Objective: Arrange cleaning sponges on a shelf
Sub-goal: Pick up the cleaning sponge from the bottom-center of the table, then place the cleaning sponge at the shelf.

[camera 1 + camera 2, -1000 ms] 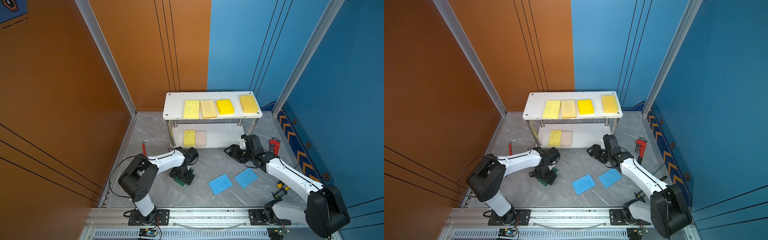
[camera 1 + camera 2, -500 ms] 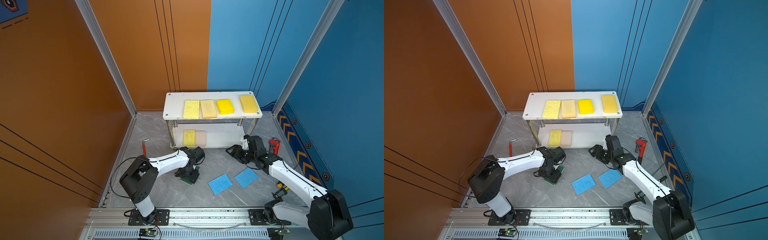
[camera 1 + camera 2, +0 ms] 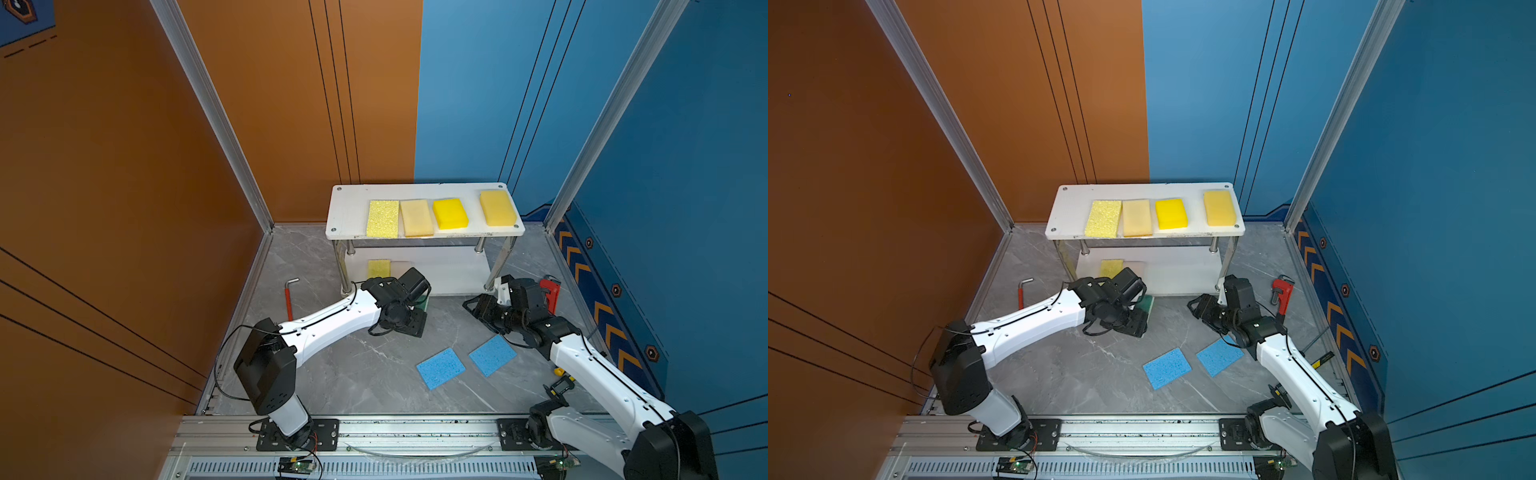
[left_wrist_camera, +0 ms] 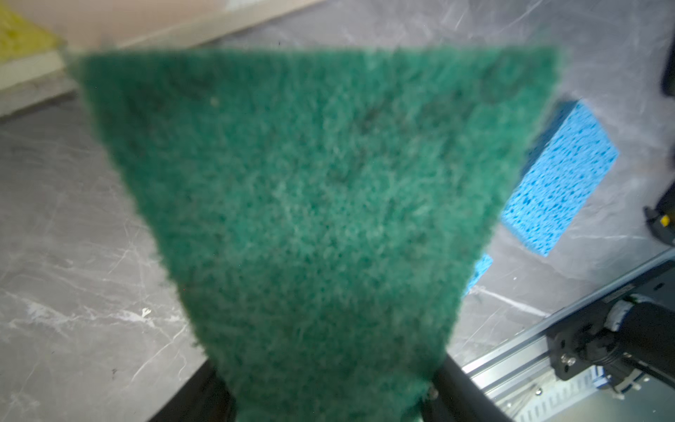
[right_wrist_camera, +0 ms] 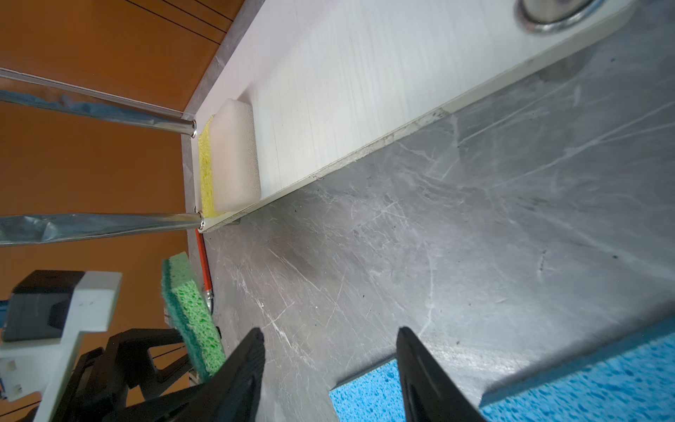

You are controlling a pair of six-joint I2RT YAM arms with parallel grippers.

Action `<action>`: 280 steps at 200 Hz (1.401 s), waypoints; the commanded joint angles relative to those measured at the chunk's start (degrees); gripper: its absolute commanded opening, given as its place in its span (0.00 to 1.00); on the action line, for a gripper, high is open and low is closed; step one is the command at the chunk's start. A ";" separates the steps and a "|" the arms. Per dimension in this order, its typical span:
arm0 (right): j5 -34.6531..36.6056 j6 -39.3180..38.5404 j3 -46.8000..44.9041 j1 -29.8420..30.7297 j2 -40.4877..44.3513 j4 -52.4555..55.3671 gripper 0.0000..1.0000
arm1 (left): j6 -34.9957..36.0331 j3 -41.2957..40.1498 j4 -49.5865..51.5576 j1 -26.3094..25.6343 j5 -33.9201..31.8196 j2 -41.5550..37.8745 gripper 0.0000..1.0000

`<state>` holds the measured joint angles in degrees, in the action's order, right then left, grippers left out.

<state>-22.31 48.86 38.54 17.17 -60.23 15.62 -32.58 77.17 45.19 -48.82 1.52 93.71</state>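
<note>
The dark green sponge is held in my left gripper from the whitish-pink sponge's side [image 3: 400,266], so next I take the dark green sponge's loose end [image 3: 1146,304] with my right gripper for the shelf's lower board.
My left gripper [image 3: 418,316] is shut on the dark green sponge [image 4: 321,190], which fills the left wrist view and hangs roughly flat in the air just in front of the shelf [image 3: 349,210]. From the right wrist the same sponge [image 5: 190,314] shows a light green underside. Several sponges lie in a row on the upper board: a porous pale-yellow one [image 3: 382,219], a beige one [image 3: 417,218] and two thick yellow ones [image 3: 450,213]. The lower board [image 5: 347,91] holds a pale-yellow sponge [image 5: 206,175] and a whitish-pink sponge [image 5: 235,157]. Two blue sponges [image 3: 440,368] [image 3: 492,355] lie on the floor. My right gripper [image 5: 330,334] is open and empty, low above the floor.
A red wrench [image 3: 550,291] lies beside the shelf's right leg. A red-handled hex key [image 3: 289,299] lies left of the shelf. Small tools [image 3: 561,376] sit near the right wall. Chrome posts [image 5: 109,223] stand at the shelf corners. An aluminium rail [image 3: 415,432] runs along the front.
My left gripper closed on the green sponge, raised it off the floor and carried it right and toward the shelf. The right arm has barely moved.
</note>
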 commanded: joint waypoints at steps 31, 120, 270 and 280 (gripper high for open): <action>-8.60 2.44 -1.41 0.14 1.00 -6.96 0.63 | -3.96 3.87 -5.53 -0.87 0.59 2.91 0.71; -14.12 3.52 3.74 7.70 -7.72 -15.70 0.60 | -3.46 3.54 -5.73 -1.32 2.68 2.33 0.71; -11.61 5.45 7.60 11.33 -16.27 -20.65 0.21 | -4.67 2.02 -6.52 -1.95 1.61 -0.37 0.72; -11.29 5.45 7.29 11.07 -15.84 -20.63 0.19 | -4.70 1.98 -6.54 -1.85 1.60 -0.37 0.75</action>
<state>-35.11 54.13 44.95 28.21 -76.31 -3.46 -37.19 79.66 39.57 -50.00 3.09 94.94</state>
